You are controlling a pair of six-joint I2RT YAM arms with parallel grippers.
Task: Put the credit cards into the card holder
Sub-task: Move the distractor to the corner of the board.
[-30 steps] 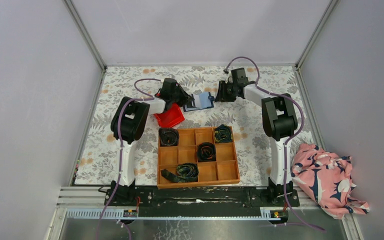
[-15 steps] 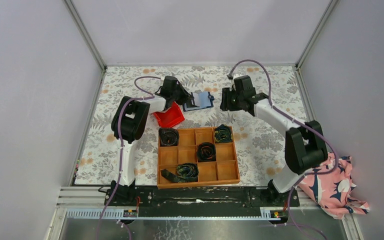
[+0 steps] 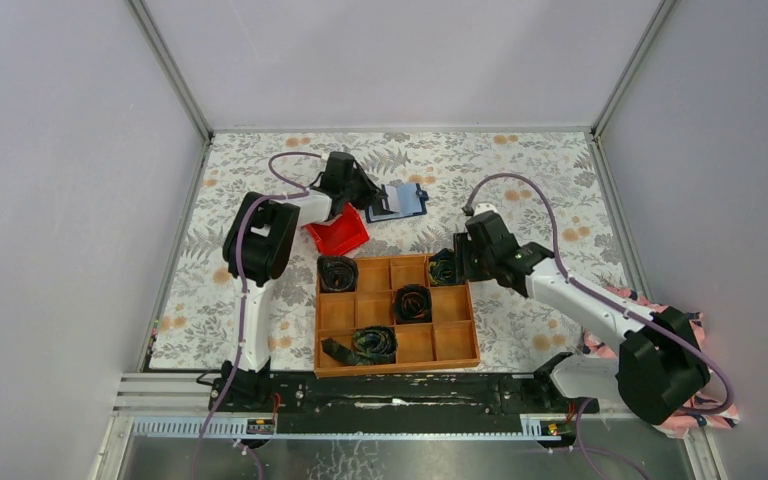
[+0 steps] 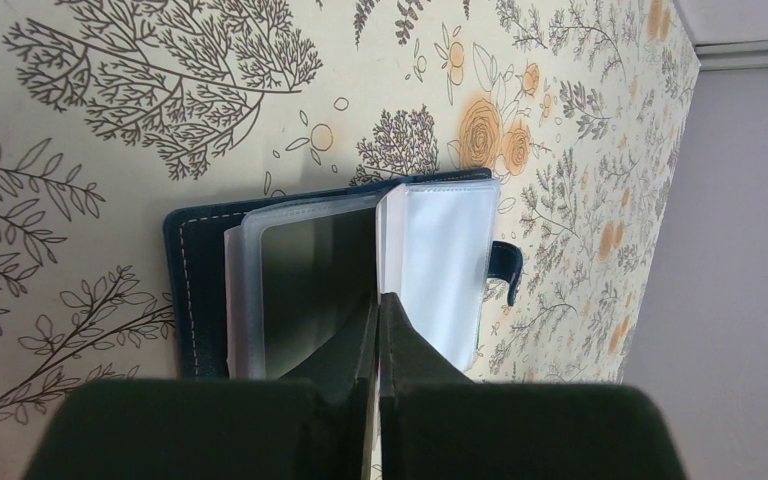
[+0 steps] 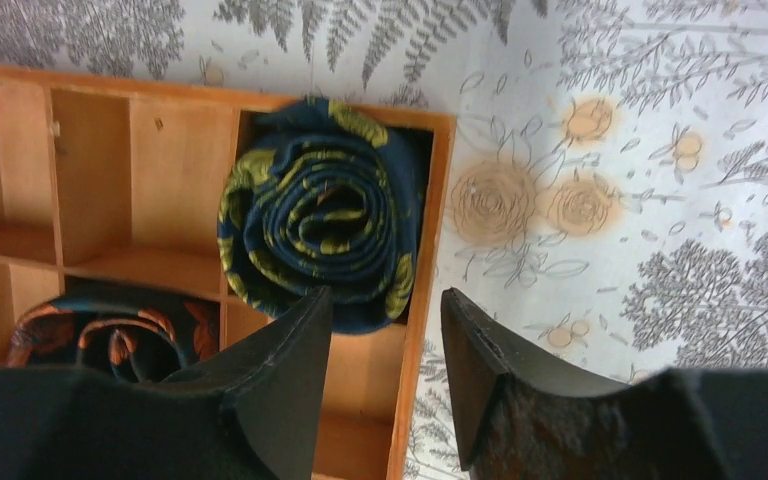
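Observation:
My right gripper has its open fingers on both sides of the wooden tray's outer side (image 5: 413, 355), next to the tray's empty section (image 5: 362, 380). It should keep going down until it closes on that outer side.
The card holder (image 3: 402, 201), a navy wallet, lies open on the floral tablecloth at the back. In the left wrist view its pale clear pockets (image 4: 445, 260) are spread, and one pale leaf stands upright. My left gripper (image 4: 377, 298) is shut, its tips pinching the near edge of that leaf. From above, the left gripper (image 3: 363, 198) is at the holder's left side. The credit cards are hidden; no loose one shows. My right gripper (image 5: 386, 302) stands open and empty, well away from the holder, over the far right corner of the wooden tray (image 5: 422, 300).
The wooden grid tray (image 3: 450, 342) holds several dark rolled fabric bundles, one (image 5: 320, 215) just under the right fingers. A red bin (image 3: 338, 235) sits beside the left arm. A pink patterned cloth (image 3: 725, 412) lies at the near right, partly under the right arm.
The right arm drew back from the card holder toward the near side and now hangs over the tray's corner, its jaws slightly wider. The left gripper and holder have not moved.

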